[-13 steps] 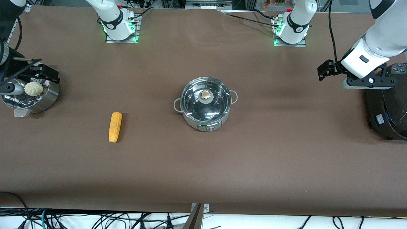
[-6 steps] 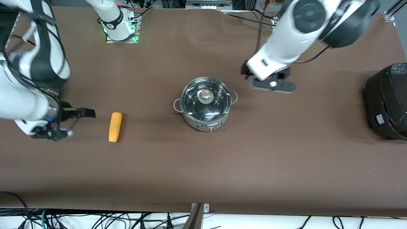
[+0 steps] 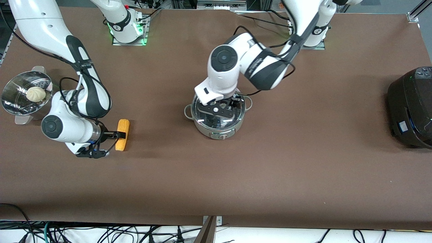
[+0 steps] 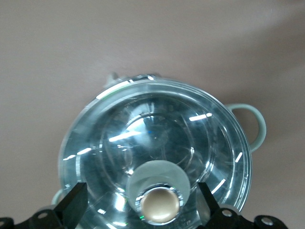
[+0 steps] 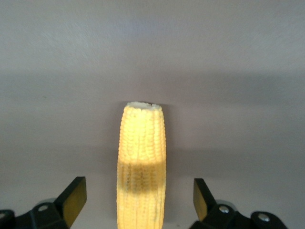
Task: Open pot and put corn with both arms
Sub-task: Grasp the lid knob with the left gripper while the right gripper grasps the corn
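My left gripper has to put down the glass lid (image 3: pixel 218 123), which is covering the steel pot, toward the black cooker before my right gripper brings the corn.
The steel pot (image 3: pixel 218 131) stands mid-table with its glass lid (image 4: pixel 157 138) on. My left gripper (image 3: pixel 220 108) hangs low over the lid and is open. In the left wrist view my left gripper (image 4: pixel 141 206) has its fingers on either side of the brass knob (image 4: pixel 161 205), apart from it. The corn (image 3: pixel 123 125) lies on the table toward the right arm's end. My right gripper (image 3: pixel 118 135) is open at the corn's middle. In the right wrist view my right gripper (image 5: pixel 138 200) has the corn (image 5: pixel 141 157) between its spread fingers, with a gap on each side.
A perforated steamer basket (image 3: pixel 13 88) holding a pale bun (image 3: pixel 35 93) stands at the right arm's end of the table. A large black cooker (image 3: pixel 410 108) stands at the left arm's end. Brown tabletop surrounds the pot.
My left arm swung from beside the black cooker to over the pot lid. My right arm swung from the steamer basket to the corn. Pot and corn have not moved.
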Robot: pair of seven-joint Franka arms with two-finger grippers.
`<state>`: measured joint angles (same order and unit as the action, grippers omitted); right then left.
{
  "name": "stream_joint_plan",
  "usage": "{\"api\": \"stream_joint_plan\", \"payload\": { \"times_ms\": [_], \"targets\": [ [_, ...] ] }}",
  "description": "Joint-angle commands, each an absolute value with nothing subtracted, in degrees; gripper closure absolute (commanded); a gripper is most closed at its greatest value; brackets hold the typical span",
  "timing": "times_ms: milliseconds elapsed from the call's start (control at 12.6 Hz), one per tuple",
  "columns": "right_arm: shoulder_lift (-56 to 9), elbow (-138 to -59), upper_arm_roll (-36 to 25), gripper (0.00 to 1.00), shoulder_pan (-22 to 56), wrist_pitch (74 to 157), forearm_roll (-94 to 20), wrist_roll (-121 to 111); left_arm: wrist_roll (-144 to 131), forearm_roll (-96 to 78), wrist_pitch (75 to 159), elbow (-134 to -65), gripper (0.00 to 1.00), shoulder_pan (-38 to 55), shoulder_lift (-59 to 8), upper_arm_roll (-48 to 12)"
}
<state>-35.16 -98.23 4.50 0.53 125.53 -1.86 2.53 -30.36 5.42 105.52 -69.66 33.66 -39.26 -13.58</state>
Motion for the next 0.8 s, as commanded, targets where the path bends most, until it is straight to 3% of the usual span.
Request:
{"api": "stream_joint_plan", "payload": {
  "times_ms": [0,239,319,398,478,558,717],
  "targets": [
    [-34.62,-100.37,4.57,0.01,1.32,127.35,-2.37,3.25,-29.71,6.77,104.33,-68.99,0.0,34.01,-39.55,-13.27],
    [-36.21,-101.59,4.57,0.01,1.67,129.63,-2.37,3.25,-29.53,6.59,104.06,-70.22,0.0,34.19,-39.64,-13.36],
    [-36.47,-102.04,4.57,0.07,1.76,130.6,-2.37,3.16,-29.53,6.33,104.24,-71.09,0.0,34.19,-39.73,-13.36],
    [-37.0,-101.95,4.57,0.51,1.67,130.43,-2.37,2.64,-29.62,6.24,104.24,-71.28,0.0,34.89,-39.73,-13.36],
    [-37.0,-102.04,4.57,0.84,1.67,130.17,-2.37,2.55,-29.71,6.24,104.24,-71.28,0.0,35.07,-39.73,-13.36],
    [-37.0,-101.95,4.57,1.0,1.58,130.08,-2.37,2.46,-29.71,6.15,104.24,-71.28,0.0,35.16,-39.81,-13.36],
    [-36.91,-101.78,4.57,1.0,1.67,129.82,-2.37,2.37,-29.71,6.06,104.24,-71.28,0.0,35.42,-40.17,-13.36]
  ]
}}
